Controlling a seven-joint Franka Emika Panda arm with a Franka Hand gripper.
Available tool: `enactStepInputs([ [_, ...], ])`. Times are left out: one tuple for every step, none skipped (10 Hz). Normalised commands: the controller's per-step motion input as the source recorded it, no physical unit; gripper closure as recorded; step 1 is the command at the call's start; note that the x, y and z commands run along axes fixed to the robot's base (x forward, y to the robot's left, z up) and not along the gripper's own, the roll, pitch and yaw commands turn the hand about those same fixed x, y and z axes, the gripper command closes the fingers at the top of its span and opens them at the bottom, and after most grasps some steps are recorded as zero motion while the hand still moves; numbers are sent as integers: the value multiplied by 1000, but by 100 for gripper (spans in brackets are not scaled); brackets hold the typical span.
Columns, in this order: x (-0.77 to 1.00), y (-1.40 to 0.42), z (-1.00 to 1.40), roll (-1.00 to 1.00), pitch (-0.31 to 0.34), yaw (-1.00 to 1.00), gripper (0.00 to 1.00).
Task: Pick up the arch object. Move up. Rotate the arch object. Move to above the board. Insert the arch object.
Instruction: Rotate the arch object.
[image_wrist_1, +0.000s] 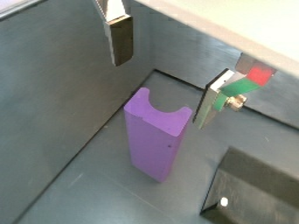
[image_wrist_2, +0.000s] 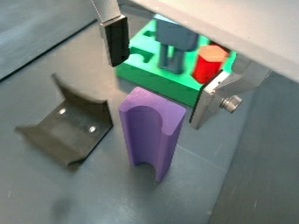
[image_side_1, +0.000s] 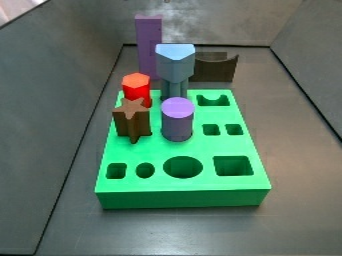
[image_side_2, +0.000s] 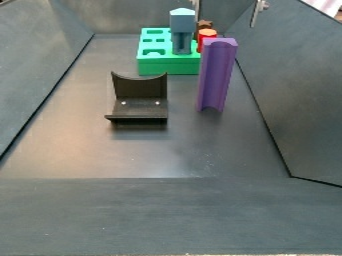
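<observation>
My gripper will make the green board (image_side_1: 181, 185) move a little with its pieces when it inserts the arch object, because the board lies with open floor (image_side_1: 297, 180) around it.
The arch object (image_wrist_2: 152, 140) is a tall lilac block standing upright on the dark floor, its notch at the top. It also shows in a wrist view (image_wrist_1: 156, 133) and in both side views (image_side_1: 147, 45) (image_side_2: 217, 73). My gripper (image_wrist_2: 162, 87) is open and empty above it, one finger (image_wrist_2: 114, 44) on each side of its top, not touching it. The gripper also shows in a wrist view (image_wrist_1: 166, 87). The green board (image_wrist_2: 158, 83) lies just beyond the arch object and shows in both side views (image_side_1: 174, 155) (image_side_2: 163, 62).
The board holds a blue-grey piece (image_side_1: 175, 65), a red piece (image_side_1: 135, 87), a brown piece (image_side_1: 130, 122) and a short purple cylinder (image_side_1: 177, 118). The dark fixture (image_side_2: 136, 100) stands beside the arch object. Grey walls (image_side_2: 54, 60) enclose the floor.
</observation>
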Motion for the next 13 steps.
enactStepInputs([
  [14, 1, 7, -10, 87, 838, 0],
  [15, 1, 7, -10, 86, 676, 0],
  [17, 1, 8, -9, 84, 457, 0],
  [18, 1, 10, -9, 82, 254, 0],
  [0, 0, -1000, -9, 81, 152, 0],
  [8, 1, -1000, -8, 71, 101, 0],
  [43, 4, -1000, -3, 11, 66, 0],
  [45, 3, -998, -1, -14, 54, 0],
  [30, 0, -784, -1, -35, 49, 0],
  [23, -1, -677, -2, -43, 48, 0],
  [14, -4, -461, -2, -55, 47, 0],
  [13, -5, -303, -3, -62, 47, 0],
  [0, 0, 0, -5, -60, 47, 100],
])
